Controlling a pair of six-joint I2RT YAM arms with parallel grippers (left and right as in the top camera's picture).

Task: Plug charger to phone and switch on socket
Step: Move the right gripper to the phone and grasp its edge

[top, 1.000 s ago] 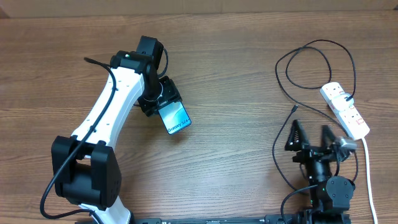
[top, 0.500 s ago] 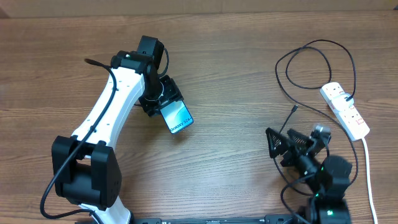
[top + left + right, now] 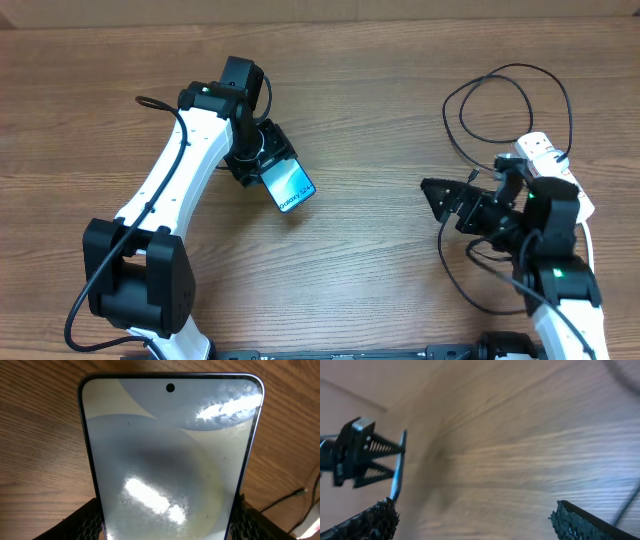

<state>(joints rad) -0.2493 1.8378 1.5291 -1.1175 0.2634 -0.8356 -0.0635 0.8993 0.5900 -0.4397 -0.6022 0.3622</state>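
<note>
My open right gripper should go next to the phone's thin edge [image 3: 399, 468] and close there, because the phone's loose end [image 3: 298, 199] sticks out from my left gripper toward it.
My left gripper [image 3: 262, 160] is shut on the phone [image 3: 291, 187], holding it above the table's left middle, its blue-white screen up. In the left wrist view the phone [image 3: 170, 455] fills the frame between my fingers [image 3: 167, 527]. The charger's thin black cable [image 3: 455, 120] loops at the back right; its connector tip [image 3: 471, 175] lies just behind my right gripper [image 3: 437, 200]. That gripper is open, empty and points left towards the phone. In the blurred right wrist view, my open fingers [image 3: 480, 520] frame bare wood, with the phone [image 3: 399, 472] edge-on at far left. The white socket [image 3: 537, 149] is partly hidden by my right arm.
The socket's thick white cord [image 3: 590, 245] runs along the right edge towards the front. More black cable [image 3: 441, 240] curves beside the right arm's base. The left arm's white links [image 3: 170, 180] stretch across the left side of the wooden table [image 3: 380, 110].
My right arm has lifted from the front edge and swung back and left, its open gripper now pointing at the phone. The left gripper and phone have shifted slightly right.
</note>
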